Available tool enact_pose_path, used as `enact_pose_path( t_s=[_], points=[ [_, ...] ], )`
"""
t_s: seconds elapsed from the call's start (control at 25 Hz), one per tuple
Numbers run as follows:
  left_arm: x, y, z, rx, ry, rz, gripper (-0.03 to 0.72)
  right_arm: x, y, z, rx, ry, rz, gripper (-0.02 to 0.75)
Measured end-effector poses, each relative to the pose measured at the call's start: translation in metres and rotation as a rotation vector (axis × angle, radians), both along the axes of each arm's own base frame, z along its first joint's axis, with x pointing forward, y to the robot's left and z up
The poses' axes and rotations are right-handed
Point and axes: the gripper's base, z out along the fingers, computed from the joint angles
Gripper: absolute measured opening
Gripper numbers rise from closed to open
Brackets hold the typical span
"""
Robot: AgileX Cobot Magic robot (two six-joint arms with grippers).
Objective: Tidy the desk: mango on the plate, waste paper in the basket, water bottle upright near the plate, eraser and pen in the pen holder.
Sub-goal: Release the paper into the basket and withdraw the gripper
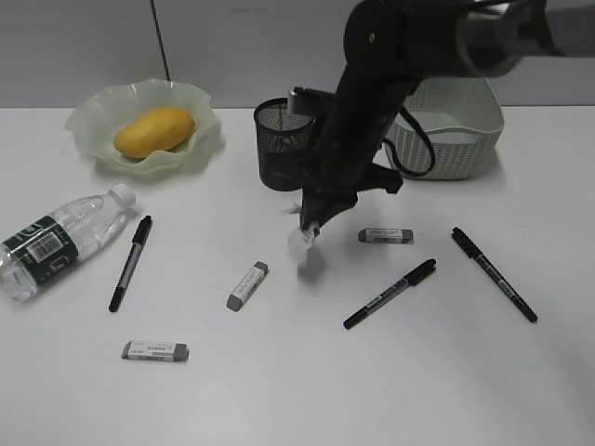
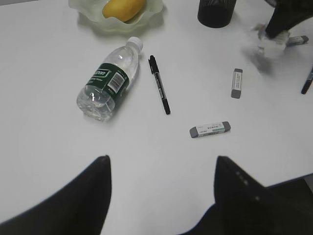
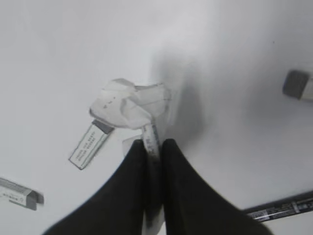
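The waste paper [image 1: 302, 243] hangs free below the fingers of my right gripper, so I should go on moving it toward the open basket [image 1: 452, 119] until it is above the basket's opening.
My right gripper [image 3: 153, 143] is shut on a strip of the crumpled waste paper [image 3: 129, 105], which hangs from the fingertips over the desk [image 1: 279, 390] at its middle [image 1: 302, 243]. The mango [image 1: 154, 130] lies on the wavy green plate [image 1: 93, 116] at the back left. On its side at the left edge lies the water bottle [image 1: 56, 242]. The black mesh pen holder [image 1: 279, 139] stands behind the right arm, and the basket [image 1: 465, 139] is at the back right. My left gripper [image 2: 162, 159] hovers open over bare desk.
Three erasers lie loose: one [image 1: 247, 285] at the middle, one [image 1: 155, 350] at the front left and one [image 1: 385, 235] right of the paper. Three black pens lie flat: one [image 1: 130, 262] by the bottle, two [image 1: 390, 294] [image 1: 494, 273] on the right.
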Motion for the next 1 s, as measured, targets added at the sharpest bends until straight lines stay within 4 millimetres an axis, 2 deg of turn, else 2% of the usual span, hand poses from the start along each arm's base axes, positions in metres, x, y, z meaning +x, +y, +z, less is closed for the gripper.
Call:
enact_pose_path(
  t_s=[0.24, 0.36, 0.44, 0.6, 0.76, 0.88, 1.0],
  points=[
    [0.000, 0.000, 0.000, 0.000, 0.000, 0.000, 0.501, 0.021, -0.004, 0.059, -0.034, -0.117, 0.053, 0.081],
    [0.000, 0.000, 0.000, 0.000, 0.000, 0.000, 0.501, 0.035, -0.020, 0.082, -0.057, -0.163, 0.047, 0.082],
    [0.000, 0.000, 0.000, 0.000, 0.000, 0.000, 0.501, 0.048, -0.038, 0.095, -0.067, -0.195, 0.013, 0.081],
    [0.000, 0.000, 0.000, 0.000, 0.000, 0.000, 0.501, 0.072, -0.082, 0.111, -0.091, -0.249, -0.083, 0.081],
    [0.000, 0.000, 0.000, 0.000, 0.000, 0.000, 0.501, 0.092, -0.126, 0.114, -0.126, -0.315, -0.176, 0.081],
    [0.000, 0.000, 0.000, 0.000, 0.000, 0.000, 0.501, 0.105, -0.151, 0.117, -0.124, -0.395, -0.234, 0.081],
    [0.000, 0.000, 0.000, 0.000, 0.000, 0.000, 0.501, 0.116, -0.164, 0.123, -0.115, -0.501, -0.267, 0.081]
  ],
)
